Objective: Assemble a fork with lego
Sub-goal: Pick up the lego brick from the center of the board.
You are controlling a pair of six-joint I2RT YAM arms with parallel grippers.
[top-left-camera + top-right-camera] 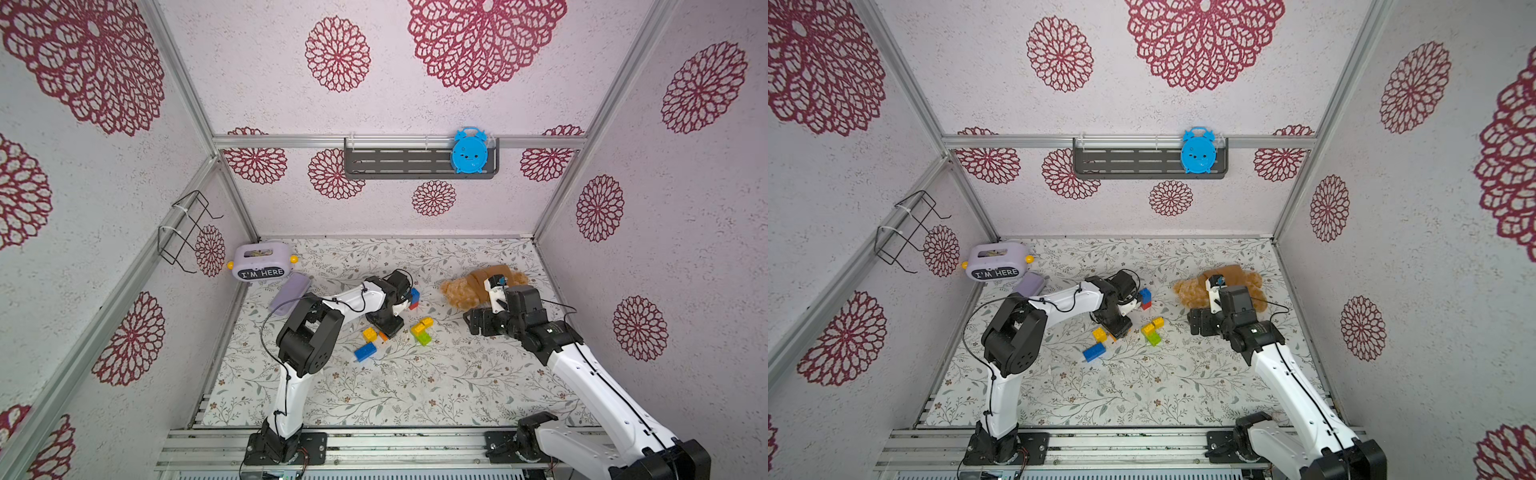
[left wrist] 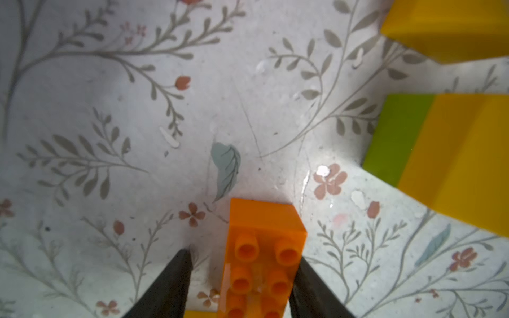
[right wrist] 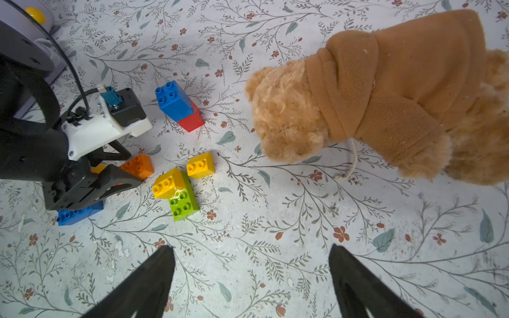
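Note:
The orange brick (image 3: 138, 166) is crowded in among other bricks, so next my left gripper puts it down in open space (image 1: 413, 359) before my right gripper picks up the yellow-on-green stack.
The lego lies loose mid-table. My left gripper (image 2: 244, 256) points down over an orange brick (image 2: 261, 247). One finger touches the brick's side and a gap shows at the other, so it is open around the brick. A yellow brick on a green one (image 3: 184, 205) and a small yellow brick (image 3: 200, 164) lie just right of it. A blue-on-red stack (image 1: 414, 298) stands behind. Another yellow brick (image 1: 369, 333) and a long blue brick (image 1: 365, 351) lie to the left. My right gripper (image 3: 251, 247) hovers open and empty near the right. No fork shows in any view.
A brown plush toy (image 1: 465, 286) lies at the back right, just behind my right gripper (image 1: 471, 323). A purple "I'M HERE" box (image 1: 262, 262) and its lid (image 1: 289, 293) sit at the back left. A blue clock (image 1: 469, 150) stands on the wall shelf.

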